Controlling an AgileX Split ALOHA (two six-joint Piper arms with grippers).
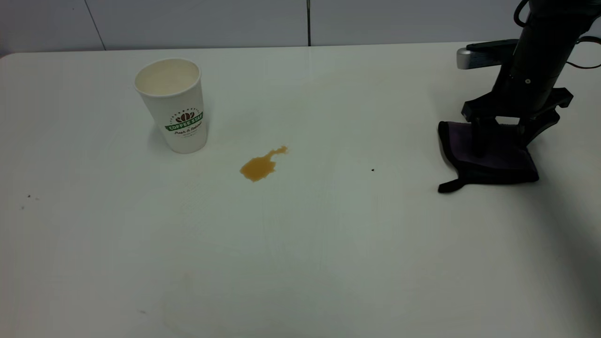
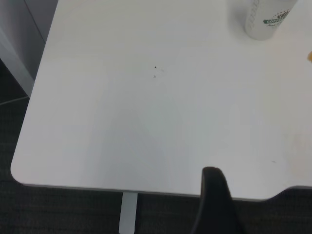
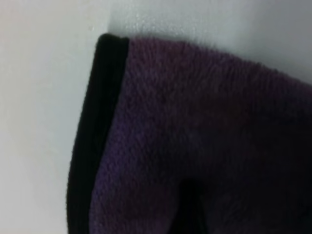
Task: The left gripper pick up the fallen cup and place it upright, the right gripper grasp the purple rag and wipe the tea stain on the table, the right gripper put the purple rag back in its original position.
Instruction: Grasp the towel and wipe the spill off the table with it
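Observation:
The purple rag lies slack [image 1: 503,141] between my spread fingers, so I expect its middle to bunch together and its black loop tab [image 1: 451,185] to stay flat when I wipe.
The cup [image 1: 173,105] stands upright at the table's [image 1: 300,263] back left, mouth up; the left wrist view catches its lower part [image 2: 265,19]. The amber tea stain [image 1: 260,165] lies mid-table, right of the cup and apart from it. At the right, the purple rag [image 1: 493,159] lies flat with its black loop tab pointing to the front left. My right gripper [image 1: 504,141] is down on it, open, its two fingers spread wide and pressing into the cloth. The right wrist view is filled by the rag [image 3: 195,122]. My left gripper [image 2: 219,200] hangs over the table's front edge.
A tiny black speck [image 1: 373,170] sits between the stain and the rag. A few small dark specks [image 1: 28,196] mark the left side. A grey wall runs behind the table's back edge. The left wrist view shows the table's rounded corner [image 2: 19,170] and dark floor below.

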